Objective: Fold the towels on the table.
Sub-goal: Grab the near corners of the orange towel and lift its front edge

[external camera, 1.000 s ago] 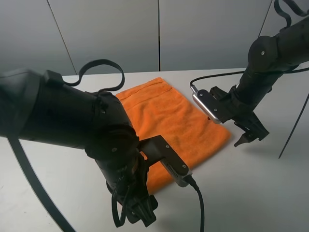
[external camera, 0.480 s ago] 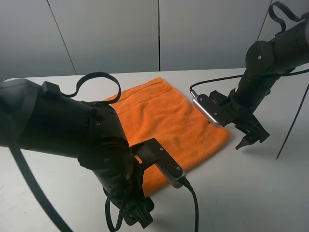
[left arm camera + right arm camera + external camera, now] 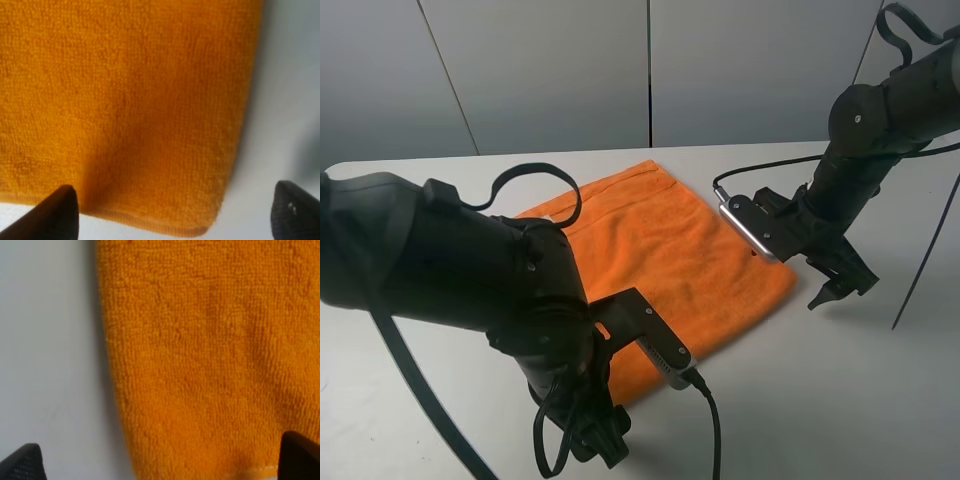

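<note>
The orange towel's far edge lies at a slant and is free, so I expect the whole towel to swing around square when I pull its near corners.
The orange towel lies flat on the white table, one corner pointing toward the back. Its white label is mostly hidden behind my left arm. My left gripper hovers low at the towel's near corner. In the left wrist view the towel fills most of the frame, with its corner edge between my wide-open fingertips and the left gripper empty. My right gripper hovers just off the towel's right corner. In the right wrist view the towel's edge runs beside bare table, and the right gripper is open and empty.
Grey wall panels stand behind the table's back edge. A black cable trails from my left wrist over the front of the table. A thin dark cable hangs at the far right. My bulky left arm hides the towel's near-left part.
My left arm has shifted left and toward the front edge, uncovering more of the towel's left corner. My right arm came down slightly a second ago and has since held still.
</note>
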